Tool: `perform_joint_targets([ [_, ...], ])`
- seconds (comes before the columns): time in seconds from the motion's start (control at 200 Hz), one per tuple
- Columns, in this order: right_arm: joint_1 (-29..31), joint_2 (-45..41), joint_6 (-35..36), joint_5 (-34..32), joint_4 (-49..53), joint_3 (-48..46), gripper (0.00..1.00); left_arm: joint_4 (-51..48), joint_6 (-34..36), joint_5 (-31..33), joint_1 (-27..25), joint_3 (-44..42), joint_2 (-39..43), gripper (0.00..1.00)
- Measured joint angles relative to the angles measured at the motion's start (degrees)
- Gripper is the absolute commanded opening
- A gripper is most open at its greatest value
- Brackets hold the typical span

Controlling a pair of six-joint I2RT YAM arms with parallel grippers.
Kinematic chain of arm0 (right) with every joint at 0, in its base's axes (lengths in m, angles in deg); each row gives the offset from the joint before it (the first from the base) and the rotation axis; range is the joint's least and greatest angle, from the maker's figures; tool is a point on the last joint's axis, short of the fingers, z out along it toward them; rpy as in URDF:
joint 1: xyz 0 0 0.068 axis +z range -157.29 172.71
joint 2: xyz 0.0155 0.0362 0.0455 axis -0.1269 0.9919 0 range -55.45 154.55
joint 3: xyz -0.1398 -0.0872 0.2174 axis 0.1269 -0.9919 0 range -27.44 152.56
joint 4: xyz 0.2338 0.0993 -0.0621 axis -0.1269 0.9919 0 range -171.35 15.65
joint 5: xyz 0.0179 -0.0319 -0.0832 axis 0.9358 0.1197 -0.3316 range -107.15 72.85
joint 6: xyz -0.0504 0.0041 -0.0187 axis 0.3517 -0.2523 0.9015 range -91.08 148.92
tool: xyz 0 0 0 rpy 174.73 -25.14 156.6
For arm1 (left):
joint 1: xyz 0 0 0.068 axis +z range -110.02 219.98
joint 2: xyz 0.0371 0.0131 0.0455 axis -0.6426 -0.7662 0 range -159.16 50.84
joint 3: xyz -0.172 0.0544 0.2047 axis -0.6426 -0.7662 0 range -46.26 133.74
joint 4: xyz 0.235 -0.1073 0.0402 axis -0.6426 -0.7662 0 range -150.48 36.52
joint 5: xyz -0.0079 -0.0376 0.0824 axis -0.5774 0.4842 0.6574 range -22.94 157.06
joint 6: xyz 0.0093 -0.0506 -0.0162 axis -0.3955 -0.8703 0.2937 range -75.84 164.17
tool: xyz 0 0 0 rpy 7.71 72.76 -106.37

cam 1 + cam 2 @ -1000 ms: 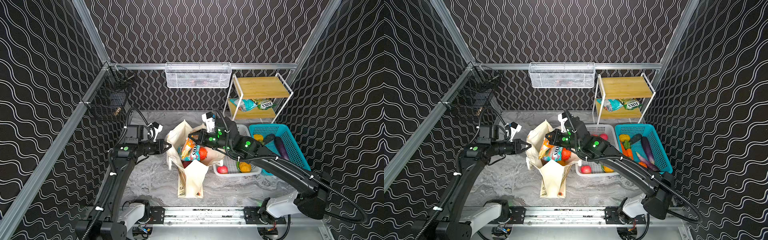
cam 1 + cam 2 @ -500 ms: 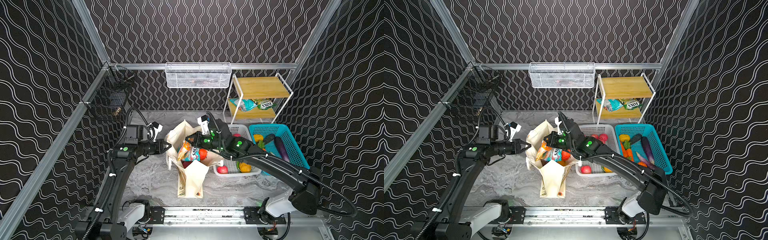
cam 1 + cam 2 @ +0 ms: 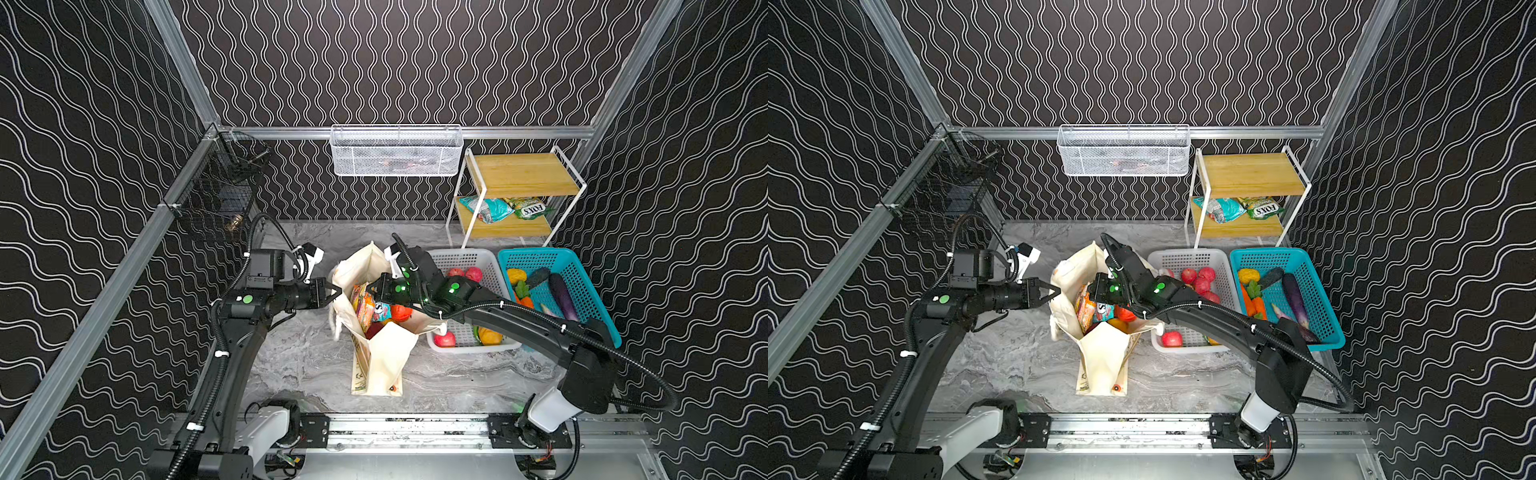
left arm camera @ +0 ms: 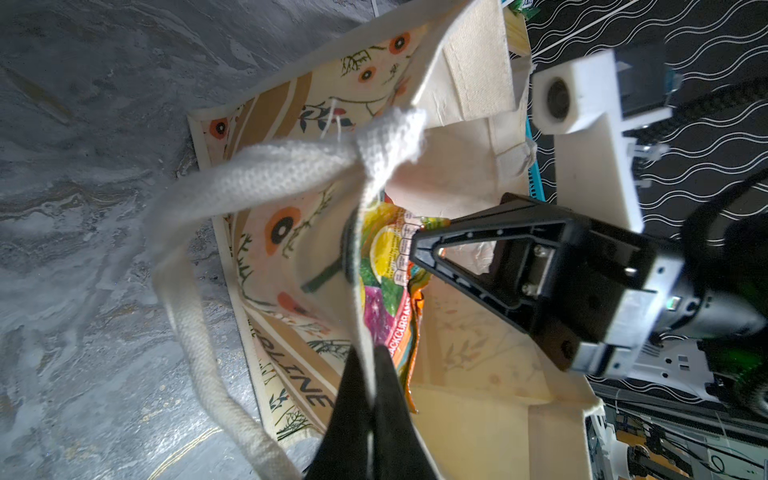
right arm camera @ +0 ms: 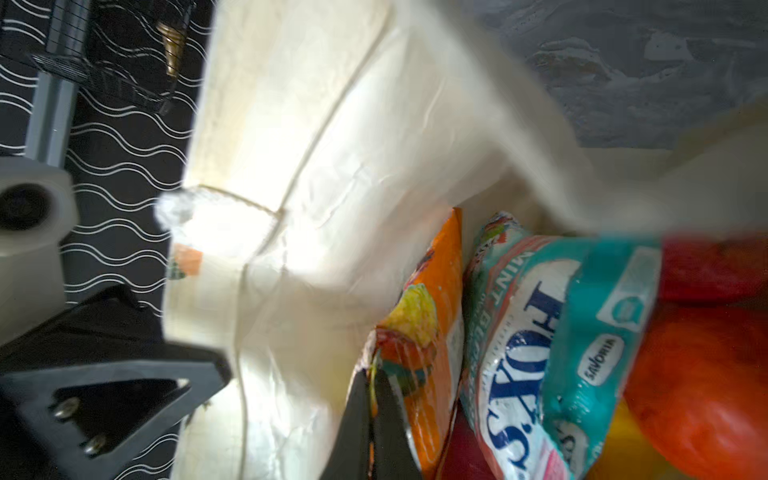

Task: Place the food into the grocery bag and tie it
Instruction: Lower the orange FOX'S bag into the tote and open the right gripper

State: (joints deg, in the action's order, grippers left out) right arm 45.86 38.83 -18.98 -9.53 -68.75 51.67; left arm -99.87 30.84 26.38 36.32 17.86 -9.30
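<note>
The orange snack packet is inside the grocery bag's rim and beside the teal packet (image 3: 383, 312), so my right gripper keeps lowering it until it settles there, then lets go.
The grocery bag (image 3: 382, 357) (image 3: 1104, 357) stands upright mid-table with its mouth open. My left gripper (image 3: 336, 293) (image 4: 368, 361) is shut on the bag's left rim, and a cream handle (image 4: 266, 170) hangs loose beside it. In the bag's mouth, my right gripper (image 3: 371, 289) (image 5: 372, 378) is shut on the top edge of the orange snack packet (image 3: 362, 305) (image 5: 432, 332). A teal packet (image 3: 380, 309) (image 5: 540, 353) and an orange-red fruit (image 3: 401, 311) (image 5: 706, 395) lie in the bag beside it.
A white basket (image 3: 461, 259) with red fruit touches the bag's right side. A teal basket (image 3: 582, 270) of vegetables stands further right. Behind them is a shelf rack (image 3: 519, 174) holding packets (image 3: 486, 208). Wire baskets hang on the back wall (image 3: 395, 149) and left rail (image 3: 220, 195).
My right gripper has moved down into the bag's mouth with the orange packet in it. The left gripper has kept its hold on the rim.
</note>
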Motion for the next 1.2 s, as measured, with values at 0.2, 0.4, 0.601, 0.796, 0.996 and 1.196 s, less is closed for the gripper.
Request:
perform_joint_targets([
  [0.2,0.0,2.5,1.0,-0.9,-1.2,0.0,0.0,0.4,0.0,0.0,0.0,-0.3,-0.2,0.0],
  [0.4,0.0,4.9,2.0,-2.1,-0.7,0.4,0.0,0.9,0.0,0.3,0.0,-0.7,-0.2,0.01],
  [0.601,0.5,5.2,2.5,-3.4,1.0,1.0,0.05,0.9,0.0,1.0,0.0,-0.7,0.0,0.1],
  [0.796,0.8,5.2,3.0,-4.1,2.6,1.8,0.16,1.7,-0.1,1.3,0.0,-1.0,0.1,0.14],
  [0.996,1.2,4.5,3.6,-4.5,3.9,2.0,0.32,3.4,-1.0,1.5,0.0,-2.1,0.4,0.28],
  [1.196,1.4,3.1,4.1,-5.2,5.1,2.6,0.45,3.4,-1.5,1.7,0.0,-2.0,0.3,0.48],
])
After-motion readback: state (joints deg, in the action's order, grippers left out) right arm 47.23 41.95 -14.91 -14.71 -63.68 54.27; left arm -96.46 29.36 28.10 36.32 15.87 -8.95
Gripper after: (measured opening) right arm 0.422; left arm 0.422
